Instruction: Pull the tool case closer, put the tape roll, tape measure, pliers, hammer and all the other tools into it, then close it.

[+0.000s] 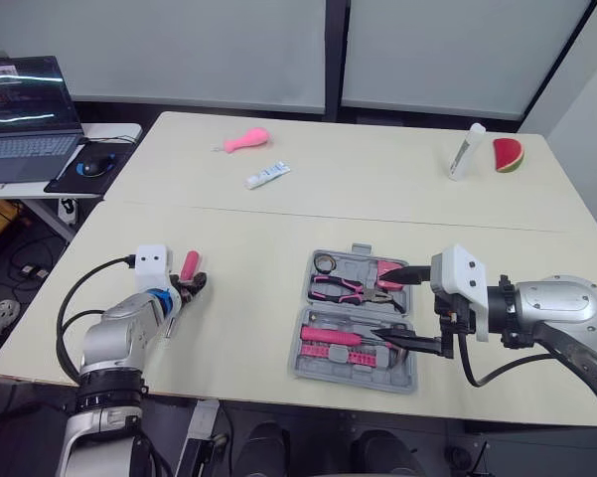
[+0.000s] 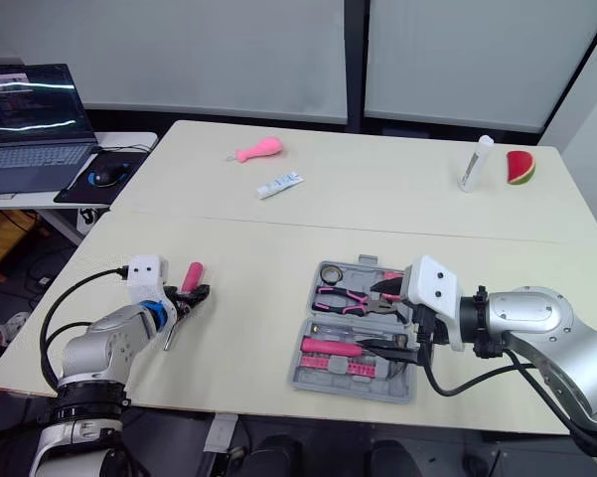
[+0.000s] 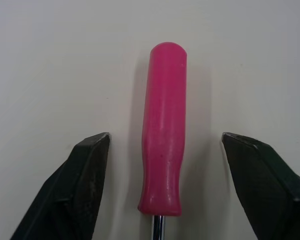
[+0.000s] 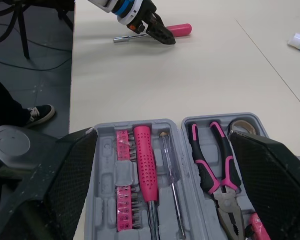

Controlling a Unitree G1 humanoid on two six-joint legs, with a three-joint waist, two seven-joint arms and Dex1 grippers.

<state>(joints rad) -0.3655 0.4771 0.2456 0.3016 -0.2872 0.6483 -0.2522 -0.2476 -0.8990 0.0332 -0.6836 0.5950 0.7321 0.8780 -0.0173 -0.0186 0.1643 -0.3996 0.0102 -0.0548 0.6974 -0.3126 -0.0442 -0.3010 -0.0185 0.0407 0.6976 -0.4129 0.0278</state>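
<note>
My gripper will lower the pink-handled screwdriver [image 1: 190, 265], which should settle lengthwise in the tool case's front strip [image 1: 343, 373], since that strip lies empty beside the pink bits.
The grey tool case [image 1: 322, 364] lies open near the table's front edge. It holds pink-handled pliers [image 1: 350, 289], a tape roll [image 1: 324, 262], a pink-handled hammer [image 4: 145, 164], a thin screwdriver [image 4: 172, 183] and pink bits [image 4: 122, 194]. My right gripper [image 1: 403, 307] is open at the case's right side, one finger over each half. A screwdriver with a pink handle [image 3: 163, 130] lies on the table at the left. My left gripper [image 1: 191, 289] is open and straddles the lower end of that handle without touching it.
On the far half of the table are a pink balloon-shaped toy [image 1: 246, 140], a white tube [image 1: 267, 176], a white bottle [image 1: 466, 152] and a watermelon slice [image 1: 509, 155]. A laptop [image 1: 20, 119] and a mouse [image 1: 96, 164] sit on a side desk at the left.
</note>
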